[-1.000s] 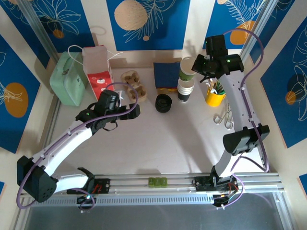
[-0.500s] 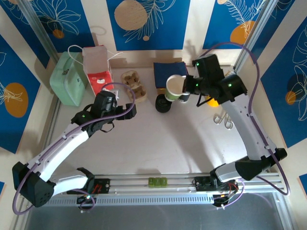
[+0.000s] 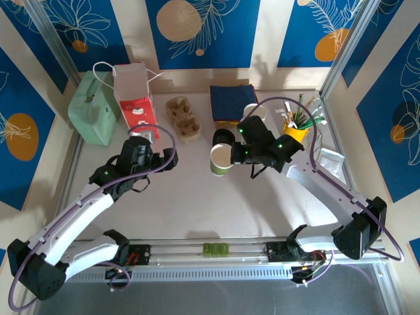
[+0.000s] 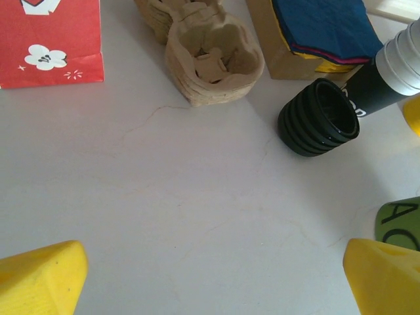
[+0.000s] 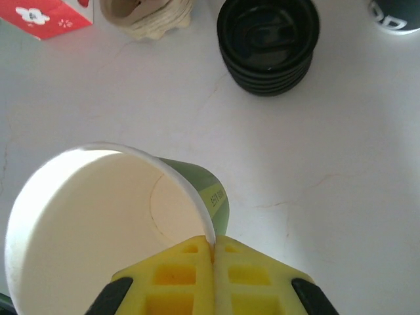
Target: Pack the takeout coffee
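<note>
The green cup's opening faces up above clear tabletop before the black lids, so my right gripper should keep lowering the cup until its bottom stands flat.
The takeout coffee cup is a green-walled paper cup with a white rim. It carries no lid and its mouth faces up. My right gripper is shut on its rim, one finger inside and one outside, and holds it over the table just in front of a stack of black lids. In the right wrist view the cup shows empty, with the gripper pinching its wall. My left gripper hangs open over bare table to the left; in its wrist view the gripper has nothing between the fingers.
Behind the lids stand a taller cup stack, navy napkins and a pulp cup carrier. A red paper bag and a green case are at the back left. A yellow cup of sticks is at the back right.
My right arm has swung down and left from the cup stack at the back, bringing the cup to the table's middle. My left arm has drawn back slightly toward the near left.
</note>
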